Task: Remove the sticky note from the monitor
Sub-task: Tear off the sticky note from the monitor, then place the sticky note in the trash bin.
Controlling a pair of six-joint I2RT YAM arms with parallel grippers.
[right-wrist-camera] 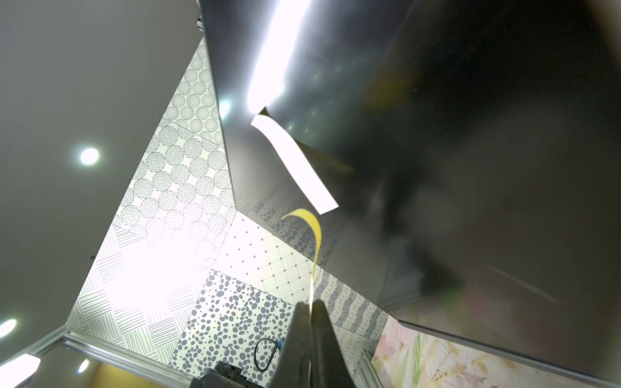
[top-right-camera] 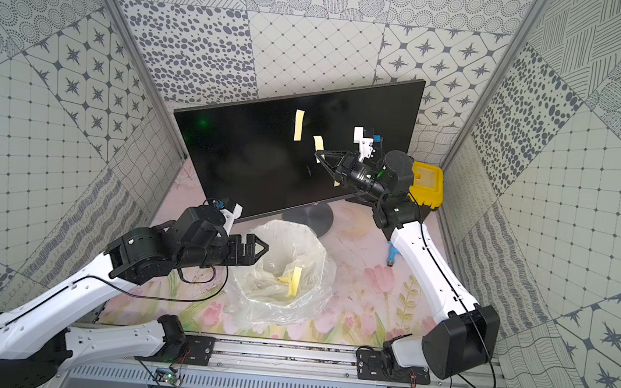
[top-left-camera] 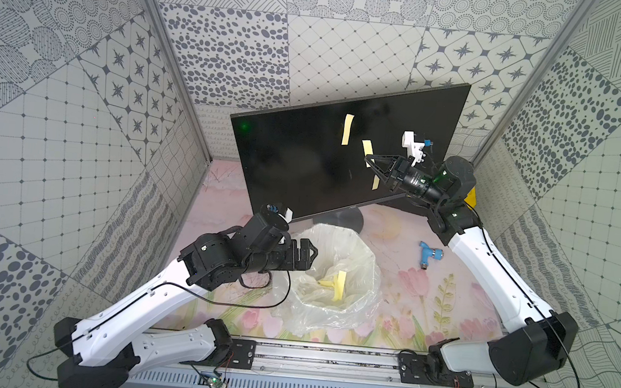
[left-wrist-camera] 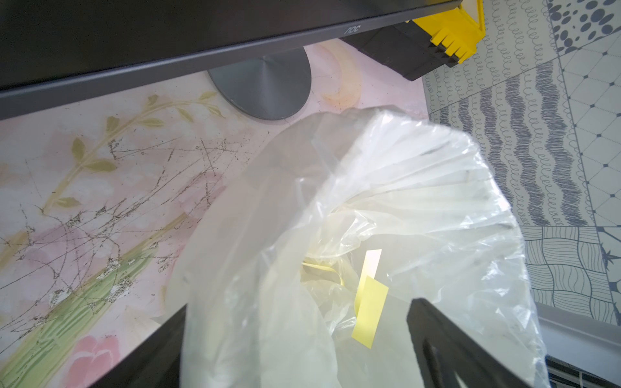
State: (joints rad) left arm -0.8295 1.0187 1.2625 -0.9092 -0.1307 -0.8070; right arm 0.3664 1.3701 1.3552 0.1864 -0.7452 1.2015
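I go on lowering my right gripper, which has the middle sticky note's end (right-wrist-camera: 315, 262) in its closed fingers, and let go at the bin's opening (top-left-camera: 336, 268), which is open below.
The black monitor (top-left-camera: 296, 163) (top-right-camera: 250, 159) stands at the back on its round base (left-wrist-camera: 265, 87). Three yellow sticky notes show on its screen in a top view: an upper one (top-left-camera: 347, 129) (top-right-camera: 298, 125), a middle one (top-left-camera: 367, 149) (top-right-camera: 318, 143) and a low one (top-left-camera: 376, 181). My right gripper (top-left-camera: 368, 158) (top-right-camera: 319, 154) (right-wrist-camera: 311, 304) is shut on the middle sticky note (right-wrist-camera: 316, 238), whose far end curls; I cannot tell whether it still sticks to the screen. My left gripper (top-left-camera: 313, 254) (top-right-camera: 264, 246) (left-wrist-camera: 300, 304) hangs open over the bin's rim, holding nothing.
A bin lined with a clear plastic bag (top-left-camera: 363, 253) (left-wrist-camera: 420, 174) stands in front of the monitor, with yellow notes (top-left-camera: 339, 285) (left-wrist-camera: 369, 312) inside. A yellow-and-black toolbox (top-right-camera: 426, 186) sits behind the right arm. A blue fitting (top-left-camera: 428, 253) lies on the floral mat.
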